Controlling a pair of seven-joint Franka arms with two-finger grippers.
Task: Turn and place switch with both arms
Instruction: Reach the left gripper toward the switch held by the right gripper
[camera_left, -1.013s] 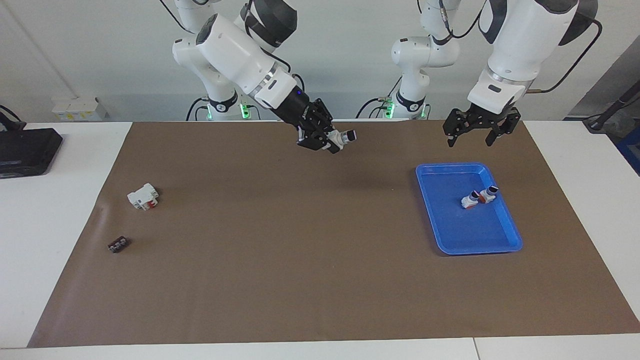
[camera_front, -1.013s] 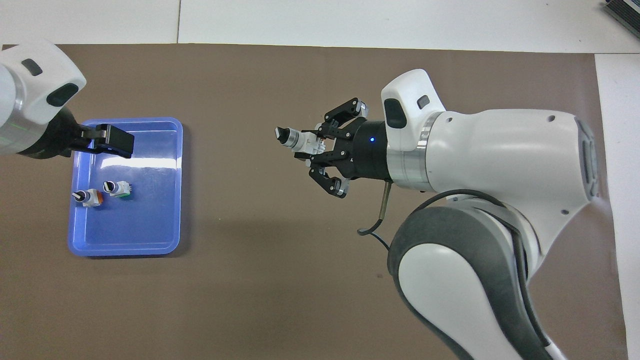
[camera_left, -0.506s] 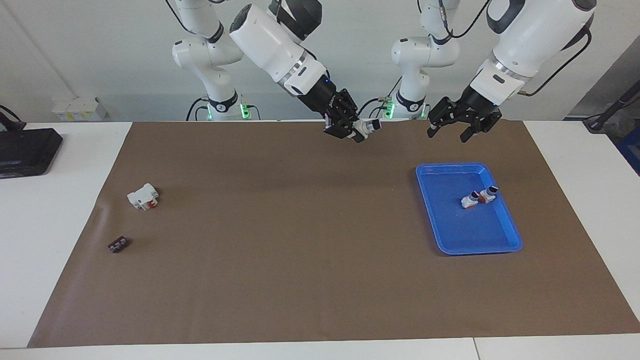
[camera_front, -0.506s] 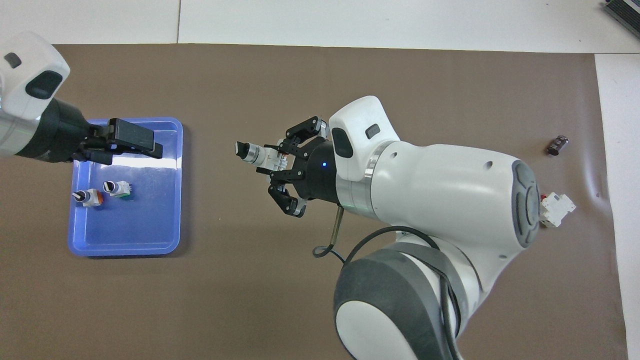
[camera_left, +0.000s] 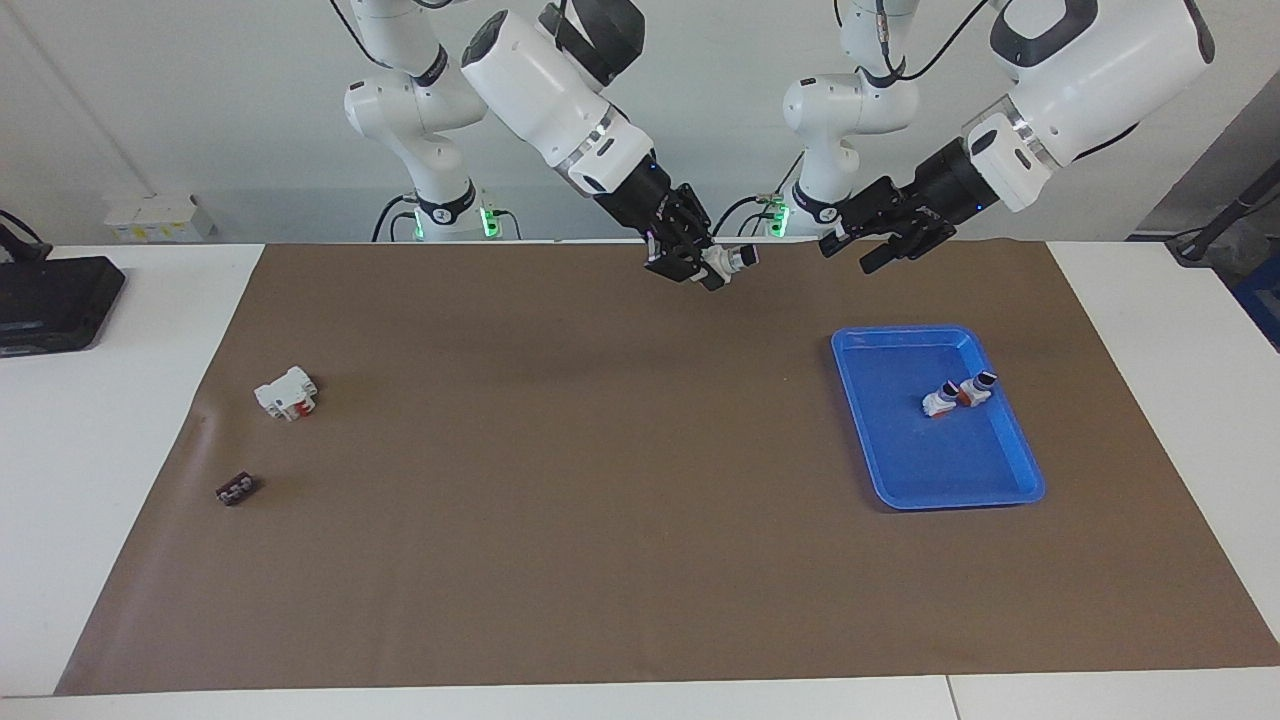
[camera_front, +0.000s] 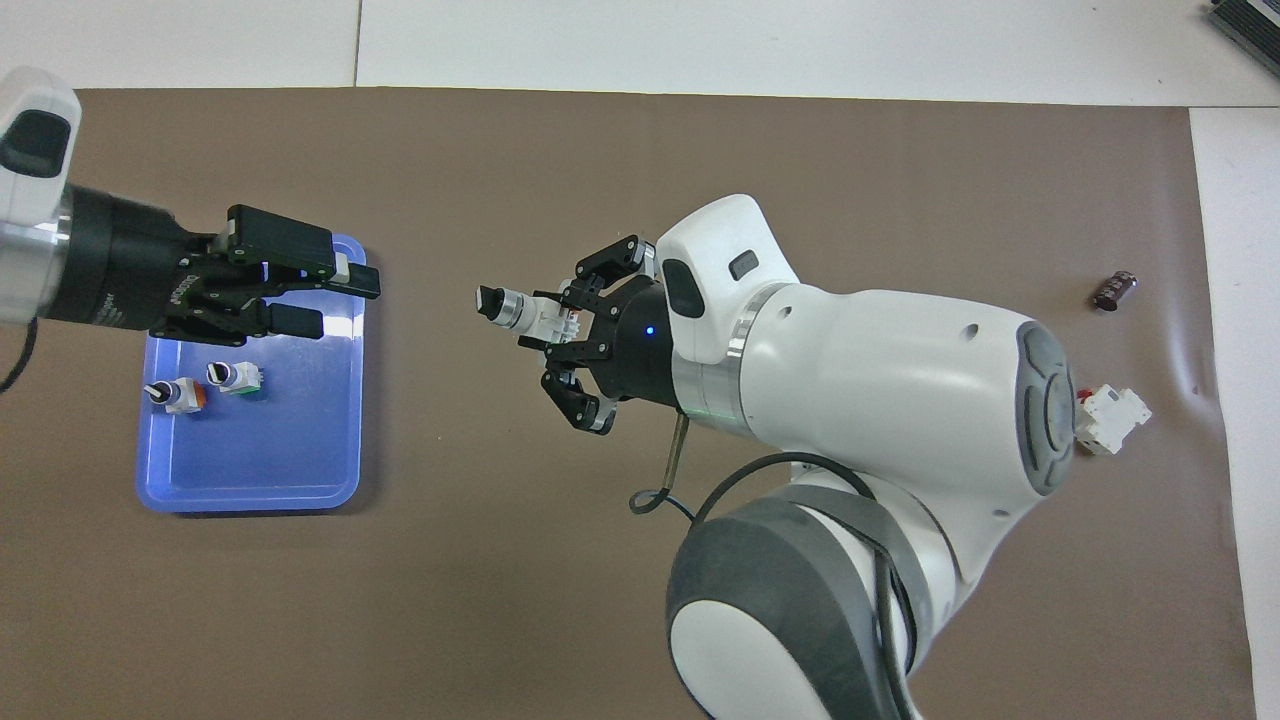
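The black knob sits inside a round silver collar. The knob will turn and the switch's base will stay still when I twist the knob.
My right gripper is shut on the switch and holds it up in the air over the brown mat, its black knob pointing toward the left gripper. In the overhead view the switch sticks out of the right gripper. My left gripper is open, turned sideways toward the switch, a short gap away from it. In the overhead view the left gripper is over the blue tray's edge. The switch's white base is held between the fingers.
A blue tray at the left arm's end holds two more switches; the tray also shows from overhead. A white block with a red part and a small dark piece lie at the right arm's end.
The right gripper carried the switch toward the left arm's end, then held nearly still. The left gripper swung from pointing down over the tray to pointing sideways at the switch.
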